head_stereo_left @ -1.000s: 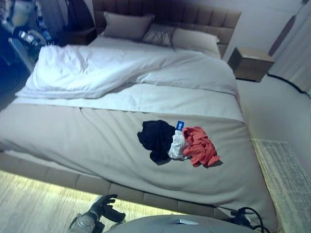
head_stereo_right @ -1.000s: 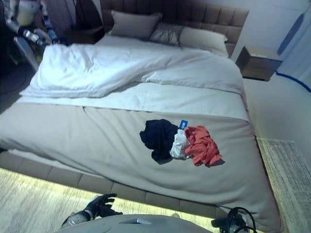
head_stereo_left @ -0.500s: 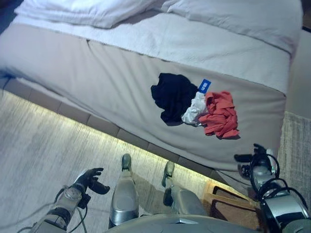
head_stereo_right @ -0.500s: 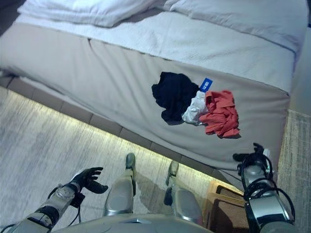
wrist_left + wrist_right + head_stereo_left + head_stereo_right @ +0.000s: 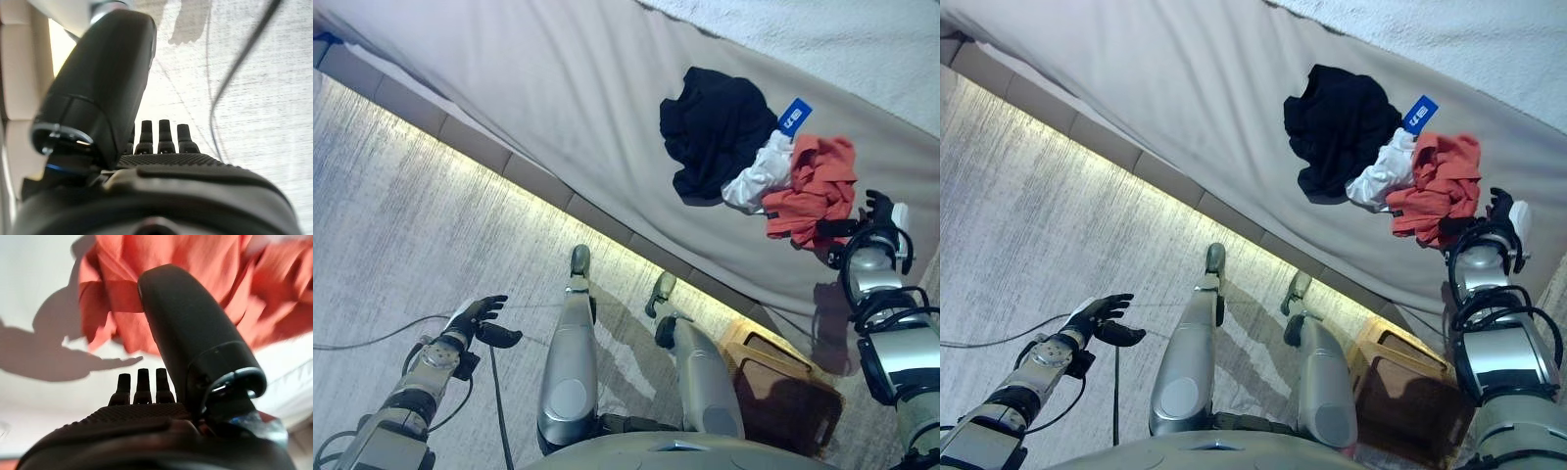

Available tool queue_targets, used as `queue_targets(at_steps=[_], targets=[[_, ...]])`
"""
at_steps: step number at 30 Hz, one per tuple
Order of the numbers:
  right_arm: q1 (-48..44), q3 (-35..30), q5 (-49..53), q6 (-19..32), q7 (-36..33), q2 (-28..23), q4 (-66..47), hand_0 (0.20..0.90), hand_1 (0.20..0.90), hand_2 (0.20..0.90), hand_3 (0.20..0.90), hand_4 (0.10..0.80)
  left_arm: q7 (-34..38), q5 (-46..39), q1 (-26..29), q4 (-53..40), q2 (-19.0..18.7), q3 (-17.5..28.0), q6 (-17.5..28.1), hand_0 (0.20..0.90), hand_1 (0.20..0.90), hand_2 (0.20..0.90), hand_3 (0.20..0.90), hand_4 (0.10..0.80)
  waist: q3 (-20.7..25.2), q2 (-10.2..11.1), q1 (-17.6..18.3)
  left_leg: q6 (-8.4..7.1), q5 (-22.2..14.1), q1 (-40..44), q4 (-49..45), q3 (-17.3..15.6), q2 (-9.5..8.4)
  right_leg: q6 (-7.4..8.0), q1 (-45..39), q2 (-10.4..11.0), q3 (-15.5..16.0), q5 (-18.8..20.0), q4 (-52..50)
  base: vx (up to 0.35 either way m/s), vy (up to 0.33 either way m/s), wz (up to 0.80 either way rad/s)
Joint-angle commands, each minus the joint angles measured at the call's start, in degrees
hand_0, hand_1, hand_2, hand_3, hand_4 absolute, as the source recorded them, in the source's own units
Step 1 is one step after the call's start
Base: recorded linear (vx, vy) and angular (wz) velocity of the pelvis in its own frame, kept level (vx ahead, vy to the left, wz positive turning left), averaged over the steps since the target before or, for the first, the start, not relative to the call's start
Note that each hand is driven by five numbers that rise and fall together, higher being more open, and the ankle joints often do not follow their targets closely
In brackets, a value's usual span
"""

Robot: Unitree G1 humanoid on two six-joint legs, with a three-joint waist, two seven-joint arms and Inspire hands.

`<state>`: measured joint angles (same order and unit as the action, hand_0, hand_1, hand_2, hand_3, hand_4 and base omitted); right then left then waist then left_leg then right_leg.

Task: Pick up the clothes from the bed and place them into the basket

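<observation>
My gripper will lift the red garment (image 5: 815, 186), and the red garment will come up by itself, because its edge lies on top of the white garment (image 5: 790, 178).
A black garment (image 5: 715, 127), a white one (image 5: 754, 181) and a red one (image 5: 815, 191) lie bunched together on the grey bed cover (image 5: 558, 78), with a blue tag (image 5: 792, 116) beside them. My right hand (image 5: 873, 217) is open, just above the cover at the red garment's right edge; the right wrist view shows the red cloth (image 5: 205, 293) close past its straight fingers (image 5: 139, 384). My left hand (image 5: 478, 315) is open and empty, low over the floor. A brown wicker basket (image 5: 742, 345) stands on the floor at the bed's foot, below my right arm.
The bed's padded base with a lit strip (image 5: 538, 186) runs diagonally across the view. Pale wood-grain floor (image 5: 391, 196) lies to the left. A light rug (image 5: 1557, 294) shows at the right edge.
The camera has tilted down, shifting the whole picture. My right hand has moved over to the red garment's edge. My left hand stays low over the floor.
</observation>
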<state>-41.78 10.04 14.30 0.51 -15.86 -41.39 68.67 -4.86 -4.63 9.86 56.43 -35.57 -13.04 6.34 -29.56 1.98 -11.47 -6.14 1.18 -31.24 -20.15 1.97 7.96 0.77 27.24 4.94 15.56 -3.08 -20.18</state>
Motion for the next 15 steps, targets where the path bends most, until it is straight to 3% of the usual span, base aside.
queue_targets(at_steps=[1,3,7,8,9,15], targets=[[3.82,1.9,9.63,-0.95,6.43,-5.36,0.46,0.9,0.9,0.9,0.9,0.8,0.0,-2.02,-7.84,-1.13,-1.89,1.02,1.6,0.9,0.9,0.9,0.9,0.8,5.27,-2.21,0.11,2.26,0.08,-3.26,0.81,-1.07,-0.74,0.36,3.81,-1.06,0.33,-0.42,-3.22,0.0,0.0,0.0],[2.53,1.69,12.65,-0.98,11.79,-4.78,2.69,0.9,0.9,0.9,0.9,0.8,-0.06,-2.51,-7.44,-1.26,-2.06,1.25,1.59,0.9,0.9,0.9,0.9,0.8,5.16,-2.99,-0.36,2.27,0.29,-4.18,0.4,-0.92,-0.97,0.28,4.75,-0.58,0.75,-0.52,-3.92,0.0,0.0,0.0],[0.48,0.64,15.42,-2.76,12.98,-5.37,4.29,0.9,0.9,0.9,0.9,0.8,-0.44,-2.69,-7.48,-0.82,-1.97,1.9,1.83,0.9,0.9,0.9,0.9,0.8,5.18,-4.09,-0.47,2.08,0.42,-5.16,-0.25,-0.9,-1.22,0.37,5.93,0.03,0.84,-0.49,-4.59,-0.013,0.026,0.02],[-0.12,0.38,15.62,-3.39,11.89,-5.64,4.77,0.453,0.453,0.453,0.378,0.278,-0.4,-2.75,-7.54,-0.61,-1.79,1.91,2.13,0.9,0.9,0.9,0.9,0.8,5.2,-4.42,-0.37,2.09,0.44,-5.46,-0.28,-1.02,-1.32,0.41,6.45,0.09,0.69,-0.45,-4.72,-0.053,0.078,0.02],[-0.68,-0.07,16.66,-2.99,10.98,-5.95,5.22,0.3,0.3,0.3,0.2,0.1,-0.25,-2.73,-7.67,-0.48,-1.54,1.94,2.33,0.9,0.9,0.9,0.9,0.8,5.23,-4.78,-0.28,2.11,0.51,-5.67,-0.21,-1.14,-1.4,0.44,6.88,0.12,0.49,-0.44,-4.86,-0.059,0.084,0.0],[-1.52,-4.65,20.62,1.47,3.6,-7.03,4.91,0.3,0.3,0.3,0.2,0.1,1.46,-3.09,-9.11,-1.43,0.37,1.66,2.79,0.9,0.9,0.9,0.9,0.8,5.97,-5.39,0.3,1.67,0.46,-4.48,0.74,-1.68,-1.24,0.38,6.02,-0.47,-0.33,-0.83,-3.98,-0.02,0.055,-0.02]])
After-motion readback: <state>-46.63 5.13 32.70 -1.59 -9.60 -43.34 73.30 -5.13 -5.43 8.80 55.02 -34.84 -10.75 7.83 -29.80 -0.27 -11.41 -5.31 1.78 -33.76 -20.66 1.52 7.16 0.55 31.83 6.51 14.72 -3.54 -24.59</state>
